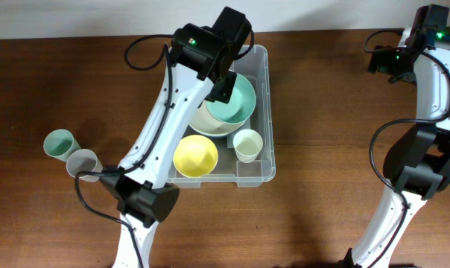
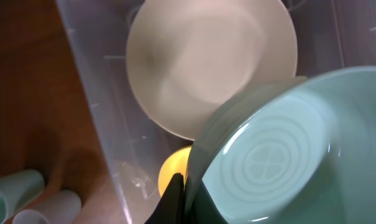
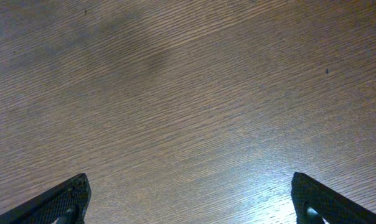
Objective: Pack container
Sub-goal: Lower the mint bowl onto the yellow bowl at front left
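The mint green bowl is hanging over the wider cream bowl (image 1: 205, 121), so the robot's left gripper should bring it back and set it inside the like-sized yellow bowl (image 1: 195, 155).
The container (image 1: 264, 67) is a large clear plastic bin in the middle of the table. In it lie a cream bowl (image 1: 210, 123), a yellow bowl (image 1: 195, 155) and a pale green cup (image 1: 247, 144). My left gripper (image 1: 223, 88) is shut on the rim of a mint green bowl (image 1: 238, 104) and holds it tilted over the cream bowl (image 2: 206, 62) inside the bin. In the left wrist view the mint bowl (image 2: 281, 155) fills the right side, with my left gripper's fingers (image 2: 185, 193) on its rim. My right gripper (image 3: 188, 199) is open and empty over bare wood, far right.
A mint cup (image 1: 59, 143) and a grey cup (image 1: 82, 161) stand on the table left of the bin; both show in the left wrist view (image 2: 14, 186). The right arm (image 1: 426, 74) stands at the far right edge.
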`<state>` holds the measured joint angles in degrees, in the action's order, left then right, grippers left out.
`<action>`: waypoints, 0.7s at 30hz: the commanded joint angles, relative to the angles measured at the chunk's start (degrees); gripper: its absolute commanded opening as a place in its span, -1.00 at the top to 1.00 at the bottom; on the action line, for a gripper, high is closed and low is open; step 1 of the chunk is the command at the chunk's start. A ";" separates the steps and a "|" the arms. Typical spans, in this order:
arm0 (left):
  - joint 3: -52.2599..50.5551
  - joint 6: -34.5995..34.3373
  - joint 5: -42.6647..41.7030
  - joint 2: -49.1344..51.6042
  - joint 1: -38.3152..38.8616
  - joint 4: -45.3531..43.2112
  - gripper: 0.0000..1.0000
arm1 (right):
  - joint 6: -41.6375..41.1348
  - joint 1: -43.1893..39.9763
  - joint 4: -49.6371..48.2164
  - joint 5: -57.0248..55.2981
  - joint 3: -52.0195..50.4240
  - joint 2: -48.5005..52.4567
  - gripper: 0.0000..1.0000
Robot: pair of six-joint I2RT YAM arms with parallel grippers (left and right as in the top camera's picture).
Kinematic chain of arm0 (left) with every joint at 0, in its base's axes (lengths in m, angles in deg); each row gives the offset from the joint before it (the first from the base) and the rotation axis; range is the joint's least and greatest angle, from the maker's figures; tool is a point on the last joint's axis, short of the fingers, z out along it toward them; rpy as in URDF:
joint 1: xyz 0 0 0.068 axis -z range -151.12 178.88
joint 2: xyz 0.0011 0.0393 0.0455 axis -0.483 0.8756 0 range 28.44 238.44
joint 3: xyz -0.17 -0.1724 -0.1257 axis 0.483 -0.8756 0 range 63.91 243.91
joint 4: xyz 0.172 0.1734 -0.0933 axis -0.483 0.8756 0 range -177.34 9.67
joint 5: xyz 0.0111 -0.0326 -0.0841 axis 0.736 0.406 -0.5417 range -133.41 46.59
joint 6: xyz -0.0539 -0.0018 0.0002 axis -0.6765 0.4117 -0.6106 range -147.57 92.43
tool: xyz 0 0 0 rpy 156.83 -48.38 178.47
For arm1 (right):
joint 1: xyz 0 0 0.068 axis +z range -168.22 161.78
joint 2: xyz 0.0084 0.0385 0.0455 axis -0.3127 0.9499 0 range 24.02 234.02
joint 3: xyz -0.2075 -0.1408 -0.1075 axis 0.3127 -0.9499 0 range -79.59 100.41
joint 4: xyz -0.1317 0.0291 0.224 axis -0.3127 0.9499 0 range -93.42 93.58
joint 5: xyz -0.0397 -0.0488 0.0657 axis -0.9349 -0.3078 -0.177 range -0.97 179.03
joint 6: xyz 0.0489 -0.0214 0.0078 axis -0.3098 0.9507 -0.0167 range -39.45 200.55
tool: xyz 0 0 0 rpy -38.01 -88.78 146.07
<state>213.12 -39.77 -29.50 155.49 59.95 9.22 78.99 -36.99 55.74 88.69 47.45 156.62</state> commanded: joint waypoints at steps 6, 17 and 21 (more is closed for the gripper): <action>-6.45 -3.08 5.25 -19.15 -0.09 0.15 0.99 | -0.66 0.00 -0.02 0.11 -0.42 -0.96 -0.98; -38.27 -11.34 15.39 -40.04 -0.46 -18.86 0.99 | -0.66 0.00 -0.02 0.11 -0.42 -0.96 -0.98; -50.69 -11.30 14.51 -40.50 -2.95 -29.33 0.99 | -0.66 0.00 -0.02 0.11 -0.42 -0.96 -0.98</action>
<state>171.02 -49.72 -15.81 113.17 59.12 -16.44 79.01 -36.99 55.74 88.69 47.45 156.62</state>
